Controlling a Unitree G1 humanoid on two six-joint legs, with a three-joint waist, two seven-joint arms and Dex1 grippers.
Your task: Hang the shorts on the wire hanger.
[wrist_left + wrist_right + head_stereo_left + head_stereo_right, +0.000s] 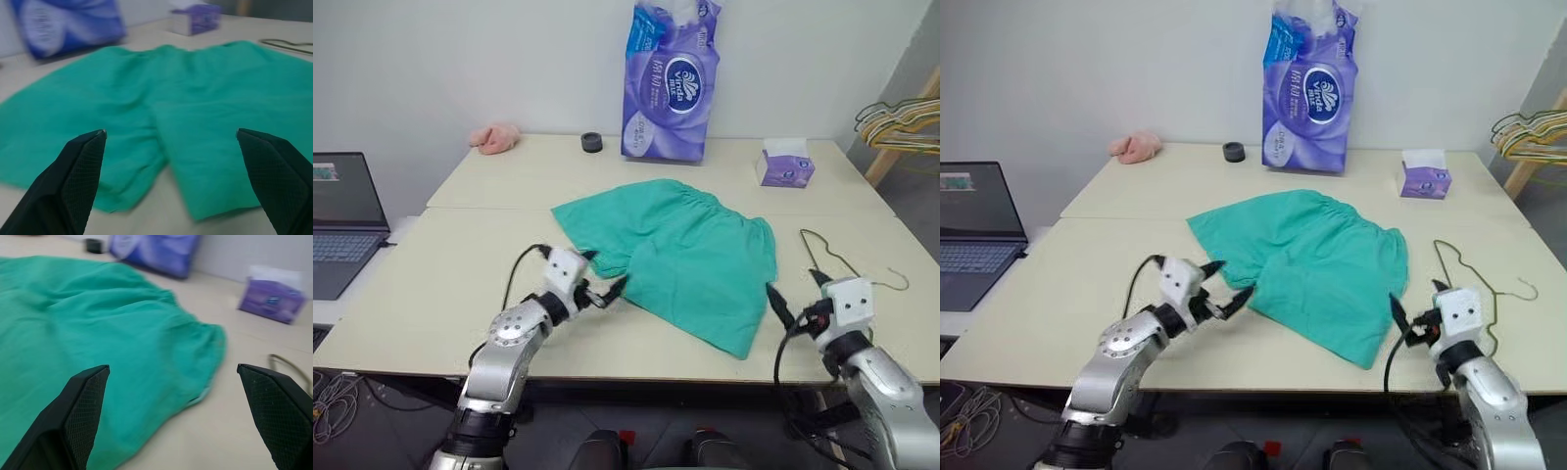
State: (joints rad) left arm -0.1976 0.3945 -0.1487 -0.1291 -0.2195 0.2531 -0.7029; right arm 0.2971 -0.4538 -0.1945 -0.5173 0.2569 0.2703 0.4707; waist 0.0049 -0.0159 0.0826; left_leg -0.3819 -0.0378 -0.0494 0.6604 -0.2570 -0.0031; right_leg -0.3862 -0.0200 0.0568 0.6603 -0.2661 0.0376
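The near leg's hem [681, 328] lies flat and free next to my open fingers, so my left gripper should keep moving along it and close by the shorts' nearest corner [740, 352].
The teal-green shorts [675, 250] lie flat in the middle of the table, waistband toward the far right and legs toward the near edge. The wire hanger [842, 262] lies on the table just right of the shorts, its hook toward the right edge. My left gripper [605, 269] is open, hovering low at the near left leg hem and pointing right across the cloth [161, 103]. At the near right of the shorts my right gripper [795, 289] stands open, close to the hanger's near end. Neither gripper holds anything.
An open laptop [342, 220] sits at the left. Along the far edge lie a pink cloth lump [496, 138], a black roll [592, 142], a tall purple tissue pack [671, 83] and a tissue box [784, 166]. More hangers [901, 125] hang on a rack at the right.
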